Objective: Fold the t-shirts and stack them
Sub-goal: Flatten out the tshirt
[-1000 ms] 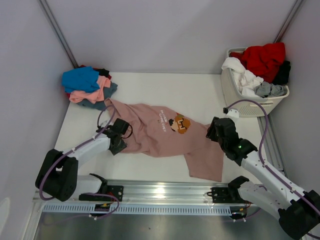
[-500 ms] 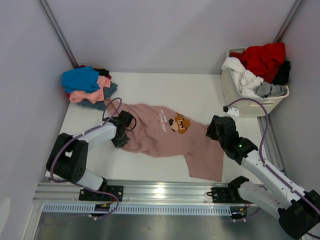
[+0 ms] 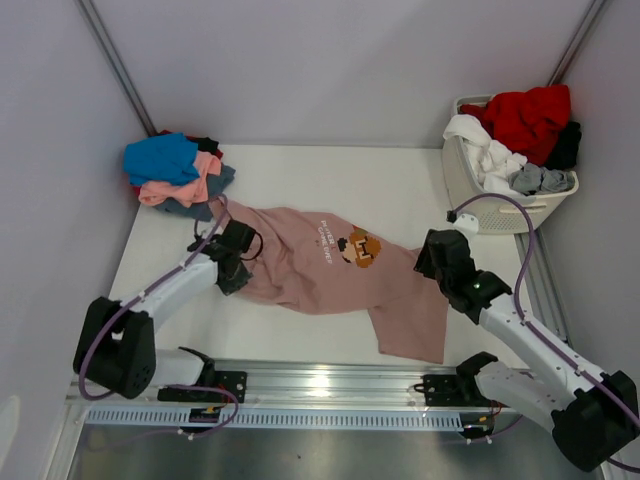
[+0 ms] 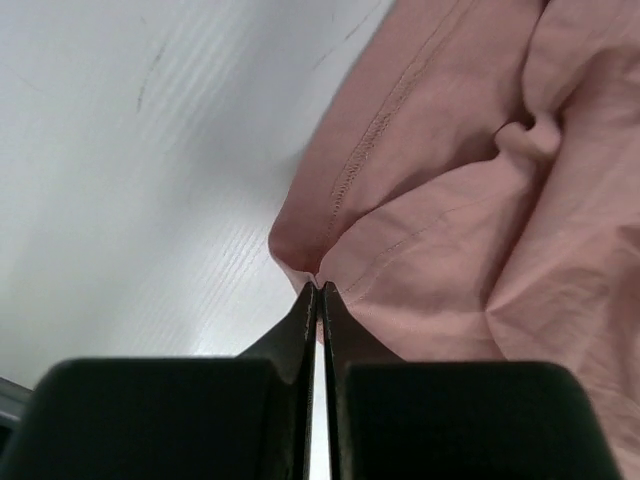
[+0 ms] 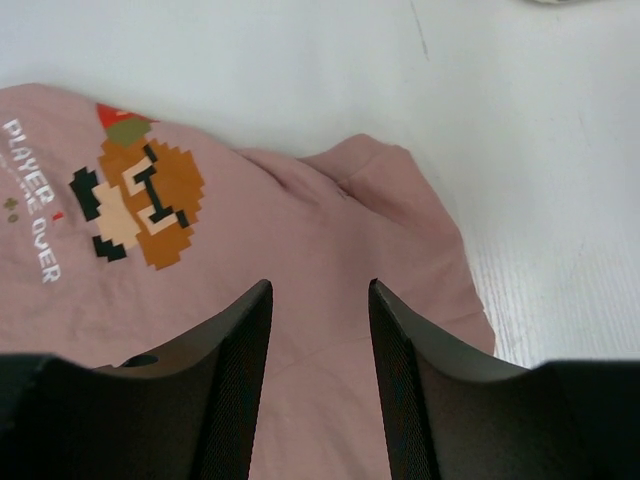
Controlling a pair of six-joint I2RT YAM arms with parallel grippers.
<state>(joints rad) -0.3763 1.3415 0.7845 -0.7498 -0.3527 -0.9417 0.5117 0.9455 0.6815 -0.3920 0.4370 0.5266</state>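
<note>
I can see a flap of the dusty-pink t-shirt point(image 3: 411, 328) sticking out past the t-shirt's near edge point(image 3: 372, 311), so the flap will trail and hang when I lift the t-shirt.
A dusty-pink t-shirt point(image 3: 310, 265) with a brown-orange cartoon point(image 3: 360, 248) lies spread and crumpled across the middle of the table. My left gripper point(image 3: 232, 275) is at its left edge. In the left wrist view the gripper point(image 4: 318, 287) is shut, its tips pinching a fold of the shirt's hem point(image 4: 480, 200). My right gripper point(image 3: 428, 268) is open over the shirt's right side. In the right wrist view the gripper point(image 5: 320, 285) hangs above the pink cloth point(image 5: 300, 230), holding nothing, near the cartoon point(image 5: 135, 200).
A pile of tees lies at the back left: blue point(image 3: 160, 158), salmon point(image 3: 185, 185), slate point(image 3: 205, 205). A white slatted basket point(image 3: 470, 190) at the back right holds red point(image 3: 525, 115) and white point(image 3: 485, 150) clothes. A metal rail point(image 3: 320, 385) runs along the near edge.
My left gripper has shifted slightly up and back along the shirt's left edge, and the left arm's elbow has swung. The right arm has hardly moved.
</note>
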